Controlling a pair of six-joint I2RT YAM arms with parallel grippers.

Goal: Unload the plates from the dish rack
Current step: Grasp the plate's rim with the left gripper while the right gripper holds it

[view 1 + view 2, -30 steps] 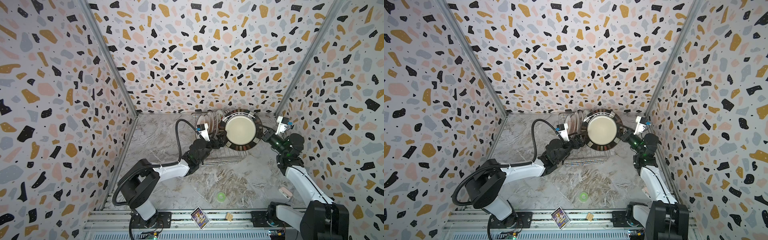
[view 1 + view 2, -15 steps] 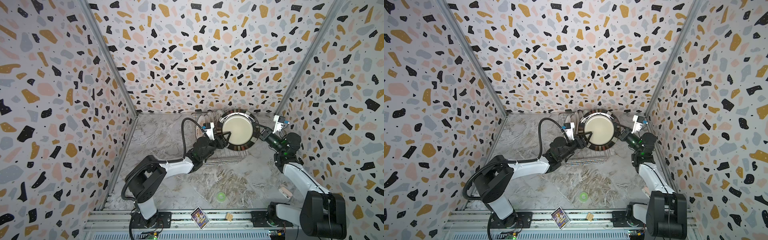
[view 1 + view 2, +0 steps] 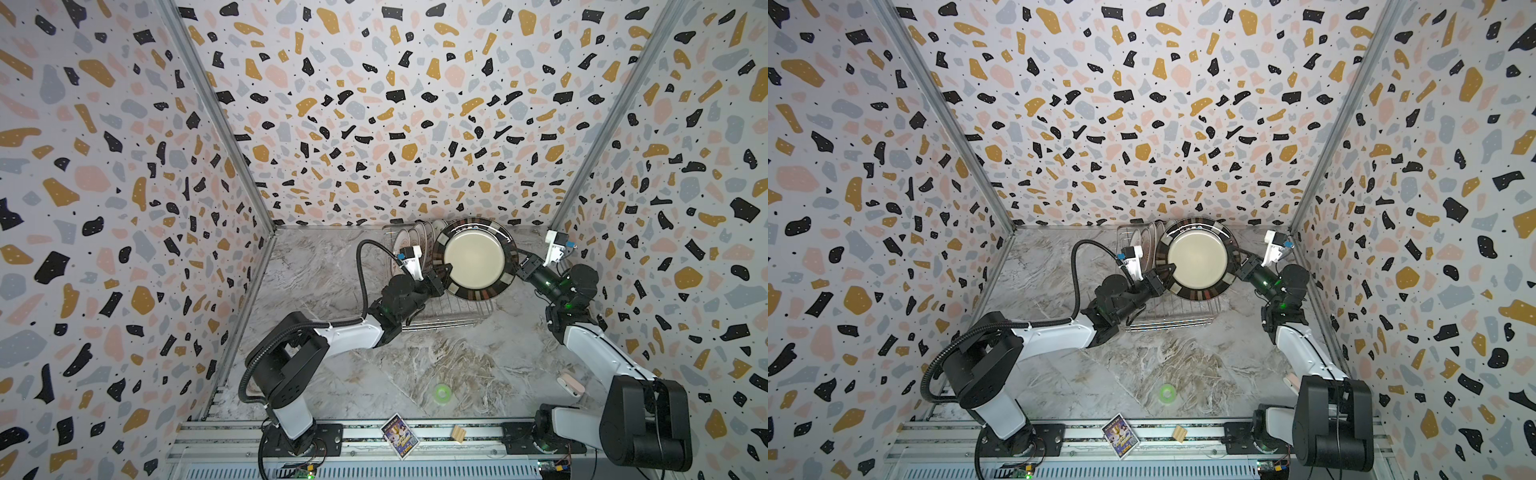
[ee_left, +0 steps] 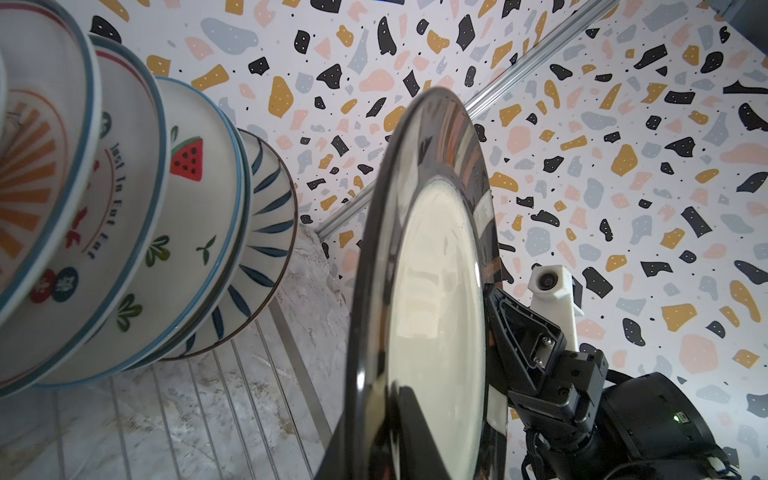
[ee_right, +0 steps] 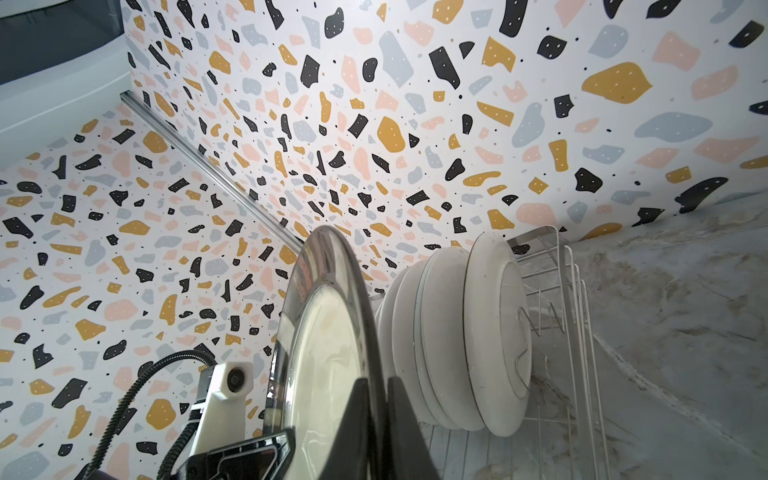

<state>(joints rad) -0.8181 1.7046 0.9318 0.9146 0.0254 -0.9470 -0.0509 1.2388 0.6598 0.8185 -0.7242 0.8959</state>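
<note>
Both grippers are on the dark-rimmed plate's rim (image 3: 512, 256), so the robot's right gripper should let go of it next, and the left gripper alone will carry the plate to the open marble (image 3: 320, 268) beside the rack.
A large dark-rimmed plate (image 3: 473, 257) (image 3: 1198, 257) with a cream centre hangs upright above the dish rack (image 3: 449, 321) (image 3: 1171, 322), held from two sides. My left gripper (image 3: 442, 282) (image 3: 1163, 278) (image 4: 374, 415) is shut on its lower left rim, one finger on the cream face and one behind. On the opposite rim my right gripper (image 3: 517, 270) (image 3: 1237, 270) (image 5: 376, 399) is shut on the same plate (image 5: 324, 353) (image 4: 436, 270). Several patterned plates (image 3: 409, 241) (image 4: 187, 208) (image 5: 478, 332) stand in the rack's back left part.
Back and right walls stand close to the rack. On the marble floor near the front lie a small green ring (image 3: 442, 392) and a pink object (image 3: 570, 384); a picture card and a wooden block lie on the metal rails at the front edge.
My left gripper has reached the dark-rimmed plate's left rim and closed on it. The right gripper has kept its hold, and the plate has shifted slightly left.
</note>
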